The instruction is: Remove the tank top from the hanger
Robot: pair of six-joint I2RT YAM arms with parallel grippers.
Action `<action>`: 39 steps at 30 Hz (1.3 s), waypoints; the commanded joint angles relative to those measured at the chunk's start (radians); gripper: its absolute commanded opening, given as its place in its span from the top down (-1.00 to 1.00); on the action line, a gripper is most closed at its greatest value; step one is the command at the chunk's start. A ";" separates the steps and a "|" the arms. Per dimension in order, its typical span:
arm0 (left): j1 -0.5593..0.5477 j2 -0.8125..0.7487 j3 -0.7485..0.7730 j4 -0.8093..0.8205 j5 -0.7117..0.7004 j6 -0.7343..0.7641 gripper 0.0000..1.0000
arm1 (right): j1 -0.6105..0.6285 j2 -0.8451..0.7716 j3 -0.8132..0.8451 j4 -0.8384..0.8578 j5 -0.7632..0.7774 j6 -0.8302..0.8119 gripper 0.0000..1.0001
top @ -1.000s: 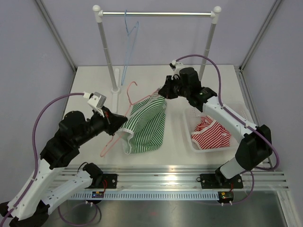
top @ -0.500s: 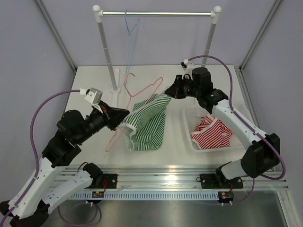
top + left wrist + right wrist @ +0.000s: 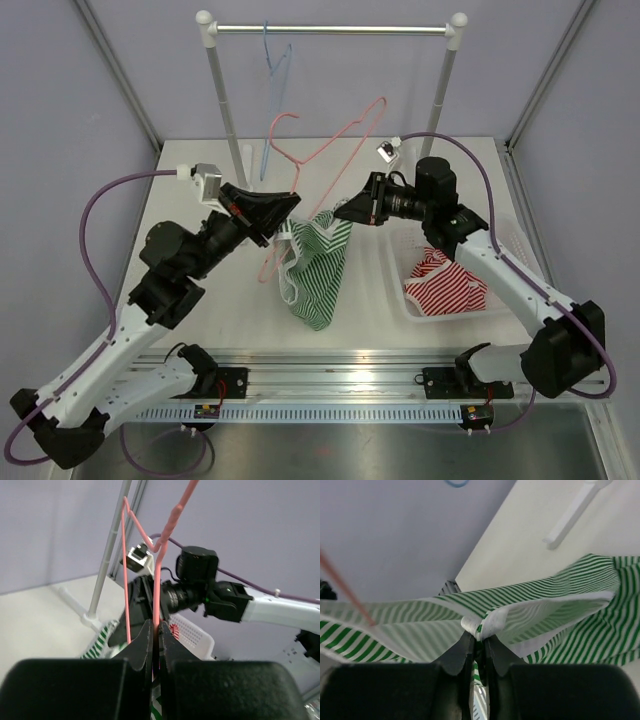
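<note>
The hanger's lower wire still goes into the tank top, so next I pull the hanger back out with my left gripper, away from my right gripper's fold.
A green-and-white striped tank top hangs in the air over the table, bunched and drooping. The pink wire hanger rises above it, tilted, with its lower wire still running into the top's left side. My left gripper is shut on the hanger's wire, raised at mid-table. My right gripper is shut on a fold of the tank top at its upper right edge, pulling it to the right of the hanger.
A white basket at the right holds a red-and-white striped garment. A clothes rail on two white posts stands at the back, with a blue hanger hooked on it.
My left gripper has lifted the hanger up off the table and to the right. The tank top has risen with it and now hangs bunched. My right gripper has moved up and toward the front with the fabric.
</note>
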 commanded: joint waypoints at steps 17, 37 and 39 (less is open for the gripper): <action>-0.056 0.338 0.153 0.688 -0.189 0.257 1.00 | 0.278 -0.171 -0.226 -0.284 0.453 -0.209 1.00; -0.057 0.085 0.107 -0.067 -0.359 0.146 1.00 | 0.280 -0.216 -0.121 -0.323 0.573 -0.241 -0.99; -0.057 0.079 0.113 -0.108 -0.365 0.138 1.00 | 0.280 -0.237 -0.096 -0.351 0.631 -0.250 -0.99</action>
